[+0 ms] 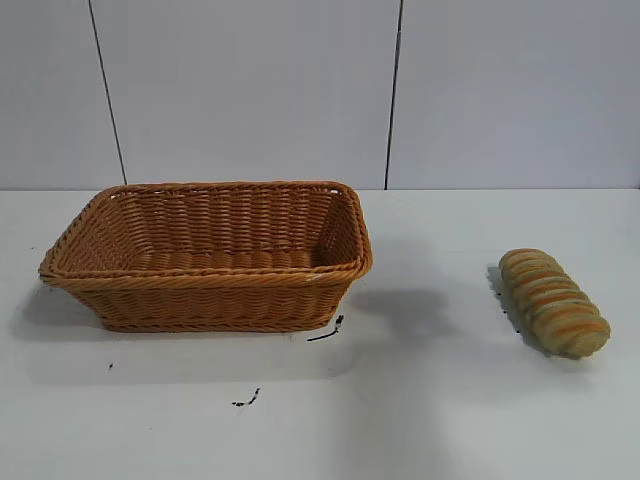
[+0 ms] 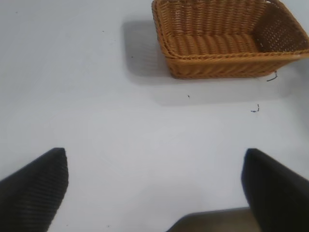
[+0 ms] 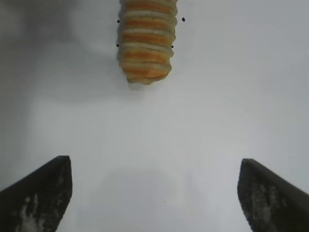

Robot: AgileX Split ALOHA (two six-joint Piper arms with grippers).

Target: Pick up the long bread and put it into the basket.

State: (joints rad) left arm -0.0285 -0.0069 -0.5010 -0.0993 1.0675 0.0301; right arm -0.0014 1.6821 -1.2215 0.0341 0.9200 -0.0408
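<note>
I keep moving my right gripper forward and down, as the long bread [image 3: 147, 43] points lengthwise between its open fingers, until they are on both sides of the long bread's middle [image 1: 552, 300], then close them.
The long bread [image 1: 555, 302], a tan loaf with orange-brown ridged stripes, lies on the white table at the right. The orange-brown wicker basket [image 1: 210, 285] stands at the left and is empty. Neither arm shows in the exterior view. In the right wrist view my right gripper [image 3: 154, 166] is open and empty above bare table, with the near end of the bread [image 3: 146, 41] ahead of it and apart from the fingers. In the left wrist view my left gripper [image 2: 154, 162] is open and empty, with the basket [image 2: 227, 60] well ahead of it.
Small black marks lie on the table in front of the basket [image 1: 325, 333] and nearer the front [image 1: 246, 399]. A grey panelled wall [image 1: 320, 90] stands behind the table.
</note>
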